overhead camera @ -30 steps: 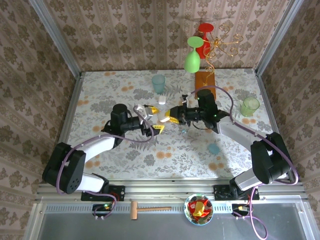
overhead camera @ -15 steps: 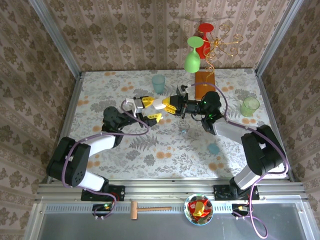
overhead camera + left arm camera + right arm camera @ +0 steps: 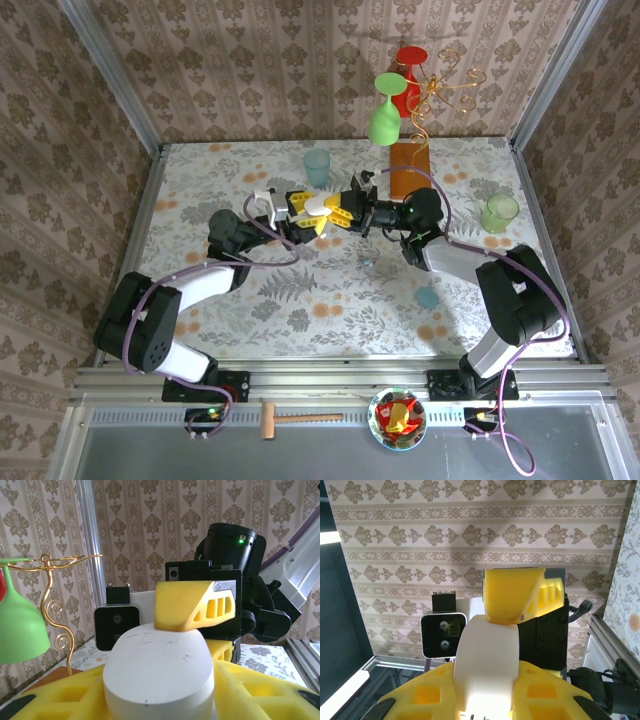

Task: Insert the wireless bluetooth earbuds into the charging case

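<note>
Next, my right gripper lets go and opens the lid (image 3: pixel 158 655) while my left gripper holds the case's other sides, as my right gripper now clamps the closed charging case across its flat sides (image 3: pixel 487 662).
Above the middle of the table, the white charging case (image 3: pixel 318 207) is held between both grippers, which meet tip to tip. My right gripper (image 3: pixel 336 211) is shut on its flat faces; in the right wrist view the case (image 3: pixel 487 665) stands on edge between the yellow fingers (image 3: pixel 540 695). My left gripper (image 3: pixel 304 212) grips it from the other side. In the left wrist view its fingers (image 3: pixel 250 690) press both sides of the case (image 3: pixel 160 670), under the right arm's finger (image 3: pixel 192 605). A small light blue piece that looks like an earbud (image 3: pixel 428 297) lies on the table, right of centre.
A teal cup (image 3: pixel 316 165) stands behind the grippers and a green cup (image 3: pixel 499 212) at the right edge. A gold rack on a wooden base (image 3: pixel 410 160) holds a green glass (image 3: pixel 383 118) and a red one (image 3: pixel 408 62). A hammer (image 3: pixel 300 418) and bowl (image 3: pixel 397 418) lie below the table.
Both grippers rose and came together at the table's middle. The left gripper's jaws narrowed from wide open onto the case that the right gripper holds.
</note>
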`<control>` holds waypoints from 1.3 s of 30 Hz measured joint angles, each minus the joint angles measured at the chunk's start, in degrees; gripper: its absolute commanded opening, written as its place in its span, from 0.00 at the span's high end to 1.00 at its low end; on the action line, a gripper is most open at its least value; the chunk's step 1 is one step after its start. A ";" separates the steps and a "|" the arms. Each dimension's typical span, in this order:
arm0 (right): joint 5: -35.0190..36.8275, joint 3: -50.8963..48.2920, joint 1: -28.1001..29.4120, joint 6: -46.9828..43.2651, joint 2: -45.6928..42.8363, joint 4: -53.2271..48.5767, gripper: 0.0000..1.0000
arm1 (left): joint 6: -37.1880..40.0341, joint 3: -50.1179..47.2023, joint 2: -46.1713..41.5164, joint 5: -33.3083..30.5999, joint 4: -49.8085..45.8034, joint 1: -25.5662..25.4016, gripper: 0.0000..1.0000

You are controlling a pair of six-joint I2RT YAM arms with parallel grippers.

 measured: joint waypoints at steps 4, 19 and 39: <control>0.04 0.00 0.09 0.20 0.00 0.37 0.90 | -0.13 0.15 0.70 0.31 0.24 -0.37 0.42; 0.04 -0.39 0.13 0.42 0.00 1.05 0.89 | -0.50 0.20 1.09 0.31 0.00 -0.61 0.68; 2.71 -3.50 -1.99 -14.56 -4.42 -10.88 0.28 | -0.50 0.13 1.49 4.57 -0.09 -0.07 0.76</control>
